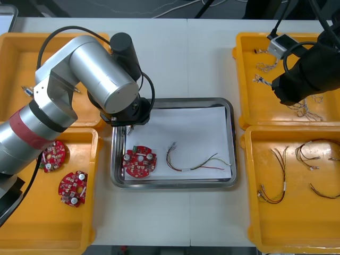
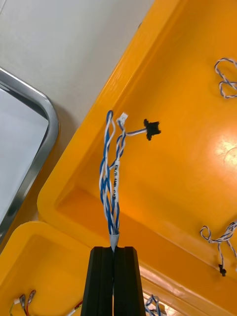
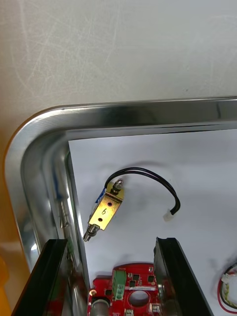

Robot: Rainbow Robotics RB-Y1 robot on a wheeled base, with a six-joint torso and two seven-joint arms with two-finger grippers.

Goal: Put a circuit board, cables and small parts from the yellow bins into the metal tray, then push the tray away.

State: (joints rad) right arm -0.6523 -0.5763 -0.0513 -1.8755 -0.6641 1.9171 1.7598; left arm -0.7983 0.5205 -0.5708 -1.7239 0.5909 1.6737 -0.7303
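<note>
My gripper should expect several small metal parts with black cables hidden in the yellow bin (image 1: pixel 20 64) beneath, because metal tips (image 1: pixel 27 91) stick out beside my silver arm.
My left gripper (image 3: pixel 111 244) hangs open over the far-left corner region of the metal tray (image 3: pixel 123 111). Just beyond its fingertips a small metal part (image 3: pixel 105 211) with a black cable (image 3: pixel 153 177) lies loose on the tray's white inside. A round red circuit board (image 1: pixel 139 162) and a red and yellow cable (image 1: pixel 196 163) also lie in the tray (image 1: pixel 172 184). My right gripper (image 2: pixel 114 249) is shut on a twisted blue and white cable (image 2: pixel 111 173), which hangs above the far right bin (image 2: pixel 173 187) near its corner.
The near left bin (image 1: pixel 90 212) holds two more circuit boards (image 1: pixel 54 155). More twisted cables (image 1: pixel 303 109) lie in the far right bin, and red and yellow cables (image 1: pixel 273 186) in the near right bin. The left arm's silver body (image 1: pixel 101 74) overhangs the far left bin.
</note>
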